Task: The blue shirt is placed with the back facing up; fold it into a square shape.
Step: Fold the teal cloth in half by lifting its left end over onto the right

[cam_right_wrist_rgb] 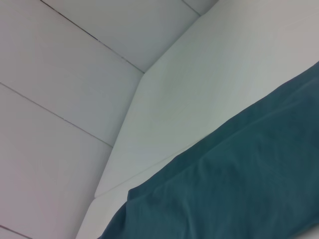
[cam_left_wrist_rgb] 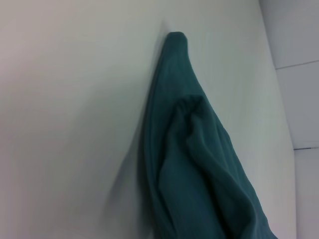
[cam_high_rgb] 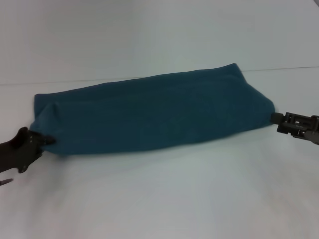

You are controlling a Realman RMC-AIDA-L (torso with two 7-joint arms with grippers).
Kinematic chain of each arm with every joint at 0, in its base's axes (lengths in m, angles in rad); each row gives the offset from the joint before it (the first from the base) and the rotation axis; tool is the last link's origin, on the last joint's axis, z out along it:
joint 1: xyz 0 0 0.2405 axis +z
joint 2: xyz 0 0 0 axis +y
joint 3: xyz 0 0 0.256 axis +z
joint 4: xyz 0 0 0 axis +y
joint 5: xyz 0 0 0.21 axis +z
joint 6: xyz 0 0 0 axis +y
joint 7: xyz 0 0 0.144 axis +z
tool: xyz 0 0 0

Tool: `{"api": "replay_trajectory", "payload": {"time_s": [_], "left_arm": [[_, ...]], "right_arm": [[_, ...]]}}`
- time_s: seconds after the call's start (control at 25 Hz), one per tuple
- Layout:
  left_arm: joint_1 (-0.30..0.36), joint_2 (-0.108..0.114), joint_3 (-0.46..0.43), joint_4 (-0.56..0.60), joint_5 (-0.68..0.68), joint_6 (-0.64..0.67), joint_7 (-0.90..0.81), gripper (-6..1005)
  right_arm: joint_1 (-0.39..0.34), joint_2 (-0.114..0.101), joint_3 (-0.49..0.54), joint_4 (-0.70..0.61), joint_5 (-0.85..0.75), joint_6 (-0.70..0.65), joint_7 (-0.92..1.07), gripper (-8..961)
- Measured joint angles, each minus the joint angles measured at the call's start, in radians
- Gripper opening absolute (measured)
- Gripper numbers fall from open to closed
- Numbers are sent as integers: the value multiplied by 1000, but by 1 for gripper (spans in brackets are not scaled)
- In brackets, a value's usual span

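Next, my left gripper lifts the end it is holding and folds it over toward the shirt's opposite end [cam_high_rgb: 251, 107], because the blue shirt is stretched out in a long band [cam_high_rgb: 149, 114].
The blue shirt [cam_high_rgb: 149, 114] lies across the white table [cam_high_rgb: 174, 199] as a long band folded lengthwise, plain side up, stretched from left to right. My left gripper [cam_high_rgb: 49, 141] is at its near left corner, shut on the cloth there. My right gripper [cam_high_rgb: 274, 117] pinches the shirt's right end, shut on the fabric. The left wrist view looks along the bunched shirt [cam_left_wrist_rgb: 199, 164] toward its far tip. In the right wrist view a flat stretch of the shirt [cam_right_wrist_rgb: 239, 184] shows. Neither wrist view shows fingers.
White tabletop runs in front of and behind the shirt. A seam or edge line [cam_high_rgb: 289, 68] crosses the surface behind the shirt. The right wrist view shows the table's far edge [cam_right_wrist_rgb: 124, 164] and white panelled surfaces beyond it.
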Motion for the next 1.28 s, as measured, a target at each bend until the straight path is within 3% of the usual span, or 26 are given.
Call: {"api": "replay_trajectory", "payload": {"time_s": [0.36,0.96,1.28], "left_arm": [[28,37,-20,73,135,48,-15,57],[89,57,-76,197,236,73,-21,56],[72,52,-76,258,220,156,2,56]], "right_arm": [[-4,1,24,42,-4,3,2,760],[-16,4,17,66,-5,72,17,760],[-14,4,16,67,-6,82,9,761]]}}
